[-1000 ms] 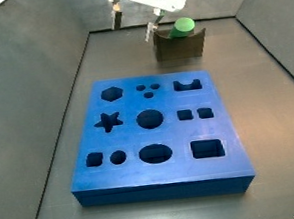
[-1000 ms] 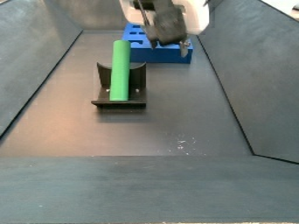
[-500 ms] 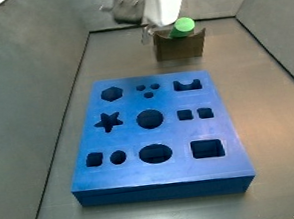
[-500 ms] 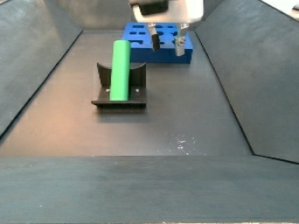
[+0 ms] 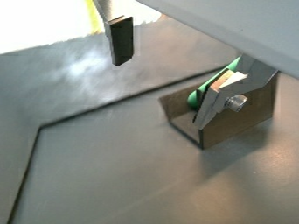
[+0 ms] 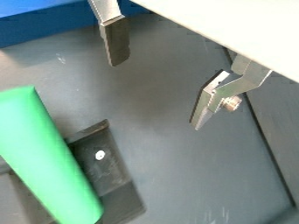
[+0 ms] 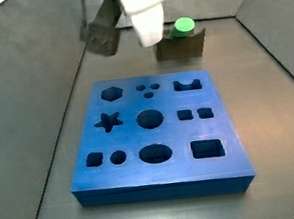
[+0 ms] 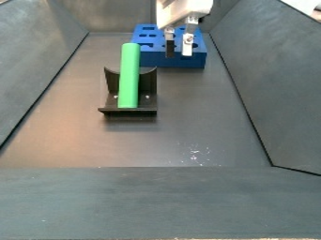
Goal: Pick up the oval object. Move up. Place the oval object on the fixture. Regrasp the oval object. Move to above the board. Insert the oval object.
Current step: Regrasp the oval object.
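The oval object point(image 7: 183, 26) should come loose when I lift it, and the fixture should stay standing, because the object's rounded side rests in an open-topped notch point(image 7: 183, 38).
The oval object point(image 8: 129, 69) is a bright green rod lying lengthwise in the notch of the fixture point(image 8: 127, 103). In a side view only its rounded end point(image 7: 183, 24) shows above the olive-brown fixture point(image 7: 180, 46). The blue board point(image 7: 160, 130) with its cut-outs lies flat beside them. My gripper point(image 8: 177, 43) hangs open and empty above the floor between fixture and board point(image 8: 171, 54). Both wrist views show the gripper point(image 5: 160, 92) point(image 6: 156, 94) with nothing held between its fingers. The oval object point(image 6: 47, 166) and the fixture point(image 5: 233, 118) lie off to one side.
Dark sloping walls point(image 8: 44, 66) enclose the grey floor on both sides. A floor seam point(image 5: 105, 109) runs past the fixture.
The open gripper has turned in place, off to the side of the fixture. The green rod has stayed in the notch.
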Tool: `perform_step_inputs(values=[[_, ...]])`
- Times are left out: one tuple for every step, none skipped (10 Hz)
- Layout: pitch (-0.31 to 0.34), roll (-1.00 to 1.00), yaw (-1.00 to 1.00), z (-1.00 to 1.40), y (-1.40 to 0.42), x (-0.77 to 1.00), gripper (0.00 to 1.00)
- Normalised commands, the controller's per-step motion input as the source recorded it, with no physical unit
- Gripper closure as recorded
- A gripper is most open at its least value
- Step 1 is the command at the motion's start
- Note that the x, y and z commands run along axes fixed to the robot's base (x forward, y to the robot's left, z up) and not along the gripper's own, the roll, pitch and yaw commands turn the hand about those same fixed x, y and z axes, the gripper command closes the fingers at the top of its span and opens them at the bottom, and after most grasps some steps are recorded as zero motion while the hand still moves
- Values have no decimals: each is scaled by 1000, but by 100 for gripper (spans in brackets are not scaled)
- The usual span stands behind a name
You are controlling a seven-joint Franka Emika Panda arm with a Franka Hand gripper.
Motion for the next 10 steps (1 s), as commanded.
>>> perform_step_inputs(values=[[70, 990, -1000, 3, -14, -35, 0], [282, 986, -1000, -20, -10, -23, 0], [380, 861, -858, -32, -9, -11, 0], [560, 591, -542, -41, -12, 16, 0], [642, 428, -341, -35, -3, 33, 0], [644, 303, -77, -22, -8, 56, 0], [628, 266, 40, -25, -19, 54, 0], [579, 211, 225, -11, -43, 59, 0], [519, 178, 316, -6, -48, 68, 0], [417, 153, 381, -7, -46, 70, 0]])
